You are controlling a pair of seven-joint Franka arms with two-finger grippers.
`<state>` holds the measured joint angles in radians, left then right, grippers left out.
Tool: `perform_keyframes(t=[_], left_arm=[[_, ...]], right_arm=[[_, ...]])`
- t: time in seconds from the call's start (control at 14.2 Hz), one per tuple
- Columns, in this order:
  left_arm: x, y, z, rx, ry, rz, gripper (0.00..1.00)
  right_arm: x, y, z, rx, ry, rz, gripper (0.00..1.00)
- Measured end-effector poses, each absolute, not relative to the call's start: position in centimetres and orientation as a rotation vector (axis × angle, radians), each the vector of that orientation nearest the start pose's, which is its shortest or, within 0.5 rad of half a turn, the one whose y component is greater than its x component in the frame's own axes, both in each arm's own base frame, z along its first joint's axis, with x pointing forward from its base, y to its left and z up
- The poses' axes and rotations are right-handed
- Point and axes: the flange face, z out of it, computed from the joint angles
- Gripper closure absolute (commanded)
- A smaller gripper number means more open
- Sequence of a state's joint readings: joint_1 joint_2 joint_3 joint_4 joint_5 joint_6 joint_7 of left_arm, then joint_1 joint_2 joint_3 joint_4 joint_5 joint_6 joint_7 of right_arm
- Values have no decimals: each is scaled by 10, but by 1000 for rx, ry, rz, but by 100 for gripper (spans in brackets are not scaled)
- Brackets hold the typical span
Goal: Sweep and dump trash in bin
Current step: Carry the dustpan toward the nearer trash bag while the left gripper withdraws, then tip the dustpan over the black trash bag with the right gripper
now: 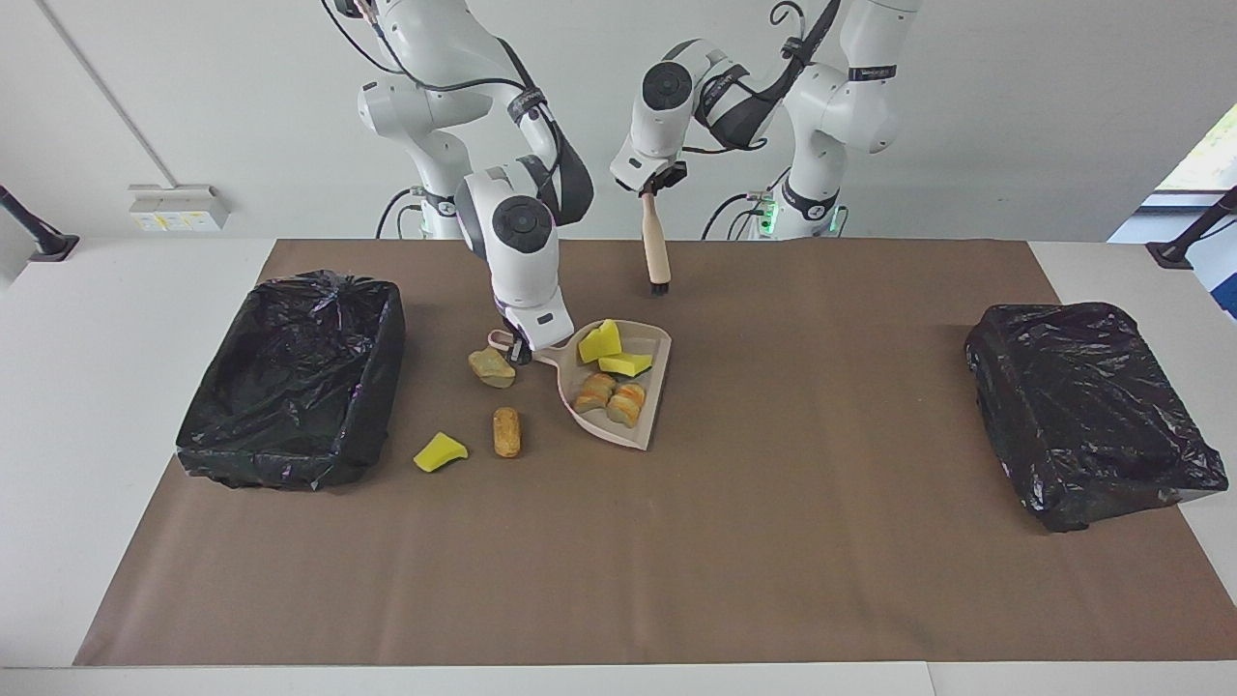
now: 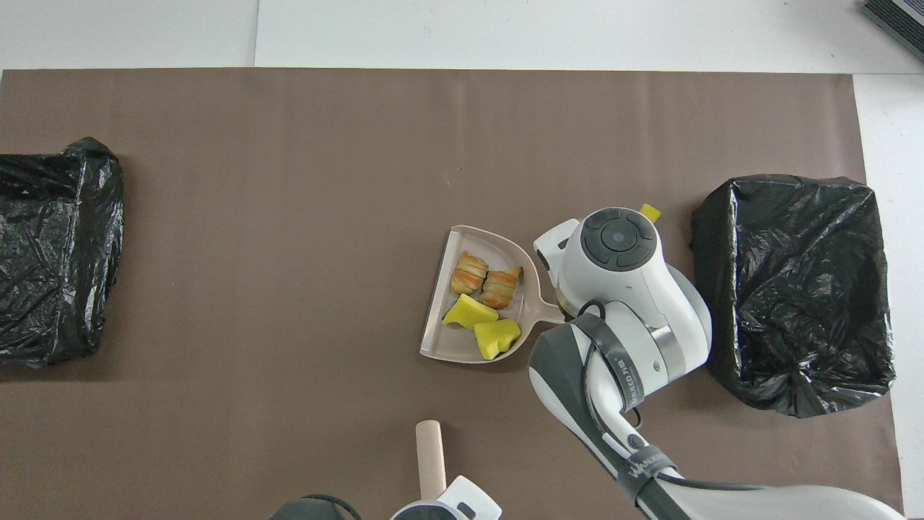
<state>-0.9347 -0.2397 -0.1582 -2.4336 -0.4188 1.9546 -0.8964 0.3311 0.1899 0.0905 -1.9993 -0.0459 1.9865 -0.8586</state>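
Note:
The brush is hanging above clear brown mat, away from the dustpan. My left gripper should keep going down until the brush lies there, and then let go.
My right gripper is shut on the handle of the pale pink dustpan, which sits low over the brown mat. In the pan lie two yellow sponge pieces and two bread rolls. My left gripper is shut on the brush, which hangs bristles-down above the mat between the pan and the robots. Loose trash lies beside the pan toward the bin: a tan lump, a bread roll and a yellow sponge. In the overhead view my right arm hides most of it.
The black-bagged bin stands open at the right arm's end of the table. A second black-bagged box sits at the left arm's end. A brown mat covers the table's middle.

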Motion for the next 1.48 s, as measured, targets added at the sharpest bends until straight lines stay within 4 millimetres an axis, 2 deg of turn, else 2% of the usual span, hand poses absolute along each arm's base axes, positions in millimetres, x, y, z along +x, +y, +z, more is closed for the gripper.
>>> perform_keyframes(t=[0.35,0.78,0.92,1.06,1.2,1.27,1.41,1.48], left_arm=[[164,-395,357,-3145,-14,482,100],[175,-388,353,-3146,-24,445,100],[178,-384,349,-3142,6,449,100],[178,-380,340,-3126,42,464,99],[177,-380,332,-3110,55,478,88],[177,-381,329,-3108,54,478,75],[178,-382,329,-3113,55,473,54],[178,-381,327,-3111,58,476,29]], right_arm=[[524,214,350,-2487,-1853,313,100],[532,204,356,-2503,-1834,296,100],[536,203,368,-2511,-1829,287,100],[545,189,392,-2543,-1797,258,100],[558,157,425,-2567,-1779,212,100],[565,133,443,-2570,-1778,191,100],[581,71,478,-2591,-1760,143,100],[587,38,492,-2610,-1744,116,100]])
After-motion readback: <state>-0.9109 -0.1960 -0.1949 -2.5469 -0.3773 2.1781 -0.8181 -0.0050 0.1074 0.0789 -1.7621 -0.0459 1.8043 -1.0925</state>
